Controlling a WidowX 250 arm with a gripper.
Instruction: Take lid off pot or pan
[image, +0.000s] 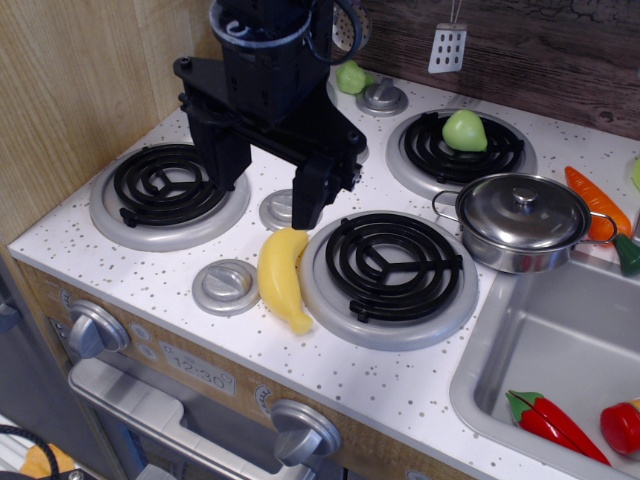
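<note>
My gripper will have only the small knob at the centre (524, 197) to hold the wide lid by, so the domed steel lid (493, 215) will tip when I carry it off.
The small shiny steel pot (524, 256) stands on the counter between the back right burner and the sink, with a wire loop handle on its left. The domed steel lid (503, 212) sits on it, with its small knob (524, 197) at the centre. My black gripper (270, 185) hangs over the middle of the stove, well to the left of the pot. Its fingers (314, 195) are spread apart and hold nothing. It is just above the top end of the banana.
A yellow banana (283, 278) lies left of the front burner (388, 265). Flat grey discs (226, 286) sit on the stovetop. A green fruit (464, 130) lies on the back right burner, a carrot (597, 200) behind the pot. The sink (520, 350) holds a red pepper (555, 420).
</note>
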